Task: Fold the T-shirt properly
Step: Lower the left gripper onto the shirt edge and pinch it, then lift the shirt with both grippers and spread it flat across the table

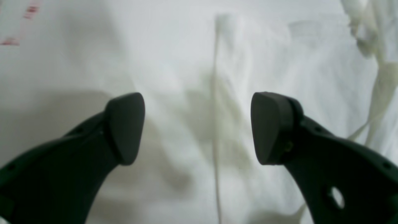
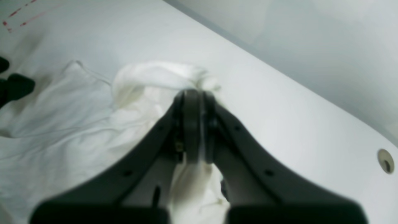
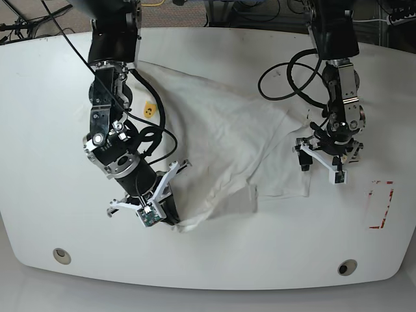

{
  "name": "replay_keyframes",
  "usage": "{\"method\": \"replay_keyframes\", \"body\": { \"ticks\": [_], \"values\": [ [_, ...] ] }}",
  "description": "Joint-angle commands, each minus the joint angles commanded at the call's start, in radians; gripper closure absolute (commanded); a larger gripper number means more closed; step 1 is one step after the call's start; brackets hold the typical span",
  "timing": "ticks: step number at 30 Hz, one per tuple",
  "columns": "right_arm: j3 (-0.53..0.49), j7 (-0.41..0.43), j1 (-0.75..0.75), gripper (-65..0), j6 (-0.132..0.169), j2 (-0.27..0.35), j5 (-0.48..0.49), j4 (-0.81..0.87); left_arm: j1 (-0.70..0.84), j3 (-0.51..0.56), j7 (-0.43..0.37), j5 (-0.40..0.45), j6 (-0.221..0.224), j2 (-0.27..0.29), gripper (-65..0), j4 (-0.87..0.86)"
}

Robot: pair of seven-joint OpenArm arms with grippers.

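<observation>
The T-shirt's edge (image 1: 215, 128) runs midway through the left gripper's open fingers, so the robot should keep lowering that gripper toward the T-shirt's corner (image 3: 307, 194) farther from the robot's base until its fingers pinch the T-shirt's edge.
The white T-shirt (image 3: 221, 123) lies crumpled across the table, with a small yellow bear face (image 3: 149, 110) near its far left. My right gripper (image 3: 173, 220) is shut on a bunched edge of the shirt near the table's front. In the right wrist view the right gripper (image 2: 196, 124) pinches white cloth (image 2: 161, 74) between closed jaws. My left gripper (image 3: 320, 166) is open over the shirt's right edge. In the left wrist view the left gripper (image 1: 198, 129) has its jaws wide apart just above a seam of the shirt (image 1: 214, 102), holding nothing.
A red tape rectangle (image 3: 380, 205) marks the table at the right. Two round holes (image 3: 62, 255) (image 3: 346, 267) sit near the front edge. Black cables (image 3: 286, 78) hang by the left arm. The table's near rim runs some way in front of the right gripper.
</observation>
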Motion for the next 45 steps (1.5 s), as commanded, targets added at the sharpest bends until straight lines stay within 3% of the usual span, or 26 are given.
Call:
{"method": "replay_keyframes", "body": {
  "ticks": [7, 14, 23, 28, 31, 35, 42, 45],
  "values": [
    [0.000, 0.000, -0.032, 0.0, 0.000, 0.002, -0.006, 0.040, -0.054, 0.005, 0.000, 0.000, -0.015, 0.002, -49.2, -0.087],
    [0.048, 0.002, -0.063, 0.0, 0.002, 0.002, 0.000, 0.074, -0.097, 0.005, 0.002, 0.000, -0.087, 0.005, -48.7, -0.198],
    [0.084, 0.002, -0.103, 0.0, 0.003, 0.000, 0.000, 0.101, -0.100, 0.008, 0.003, 0.000, -0.100, 0.029, -48.6, -0.244],
    [0.101, 0.002, -0.120, 0.0, 0.017, -0.005, 0.000, 0.106, -0.100, 0.060, 0.005, 0.000, -0.167, 0.029, -47.1, -0.245],
    [0.126, 0.002, -0.126, 0.0, 0.031, -0.008, 0.000, 0.120, -0.100, 0.072, 0.005, 0.000, -0.175, 0.031, -38.2, -0.245],
    [0.149, 0.002, -0.144, 0.0, 0.031, -0.008, 0.000, 0.126, -0.100, 0.072, 0.005, 0.000, -0.175, 0.031, -22.1, -0.247],
    [0.207, 0.002, -0.169, 0.0, 0.031, -0.008, 0.002, 0.126, -0.107, 0.074, 0.005, 0.002, -0.176, 0.029, -0.6, -0.247],
    [0.222, 0.002, -0.175, 0.0, 0.031, -0.009, 0.002, 0.126, -0.106, 0.074, 0.005, 0.000, -0.180, 0.026, 0.0, -0.242]
  ]
}}
